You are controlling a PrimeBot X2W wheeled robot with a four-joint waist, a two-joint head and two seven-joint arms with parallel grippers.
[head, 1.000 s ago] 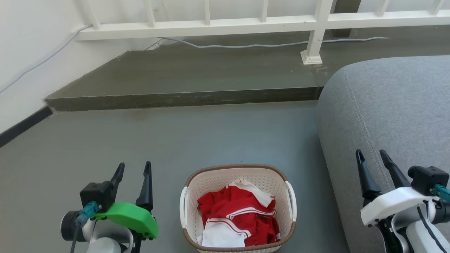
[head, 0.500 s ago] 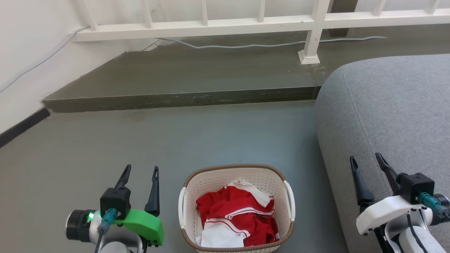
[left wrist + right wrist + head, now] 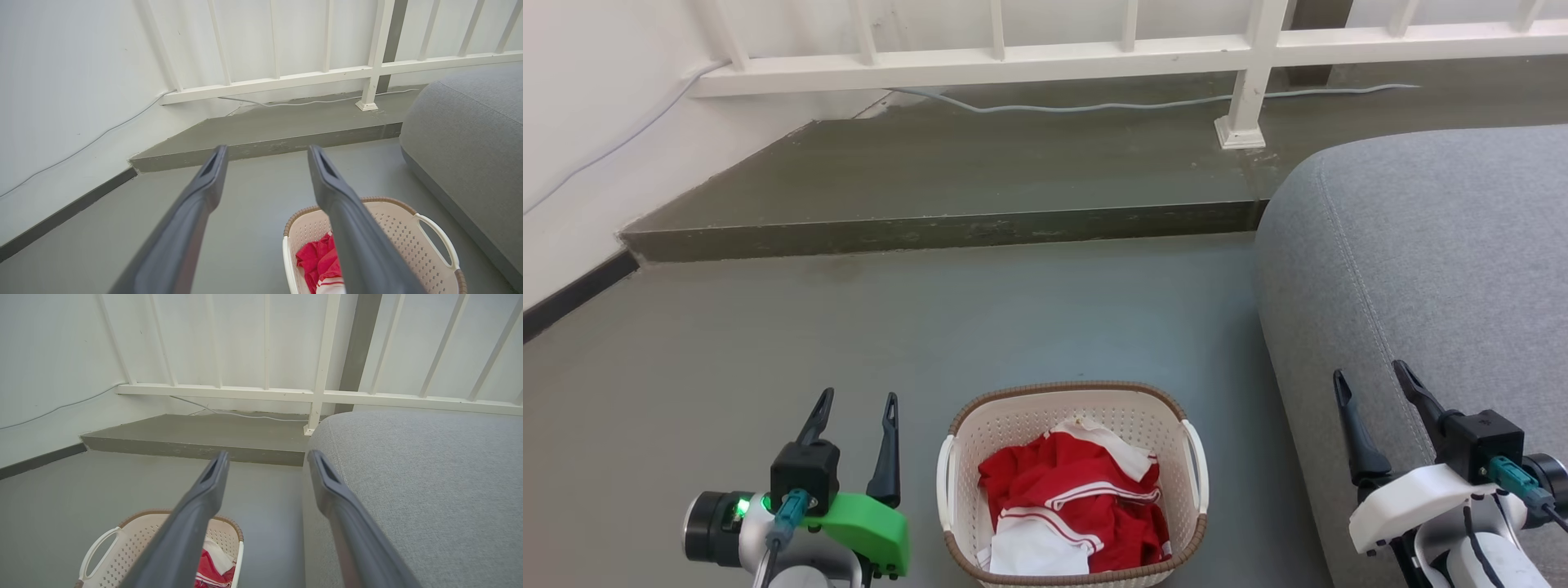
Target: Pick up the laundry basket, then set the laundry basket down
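My gripper will lift the laundry basket and the clothes will stay in a heap inside, because the red and white clothes (image 3: 1078, 498) are well below the brown rim (image 3: 1072, 387).
The laundry basket (image 3: 1029, 425) stands on the grey floor at the bottom middle of the head view, cream-white and perforated with a brown rim, holding red and white clothes (image 3: 1078, 506). A white handle shows on each side. My left gripper (image 3: 859, 400) is open to the basket's left, apart from it. Over the grey sofa at the basket's right, my right gripper (image 3: 1370, 380) is open too, holding nothing. The left wrist view has the basket (image 3: 408, 241) at lower right behind the gripper (image 3: 267, 153). The right wrist view has the basket (image 3: 122, 547) at lower left beside the gripper (image 3: 267, 457).
A grey sofa (image 3: 1437, 261) fills the right side, close to the basket. Ahead lies a raised concrete step (image 3: 947, 229) with a white railing (image 3: 1013, 65) and a cable (image 3: 1094, 104) on it. A white wall (image 3: 580, 139) runs along the left.
Both grippers have sunk lower in the head view and the left one has shifted right toward the basket. The camera turned slightly at first. The basket has stayed in place.
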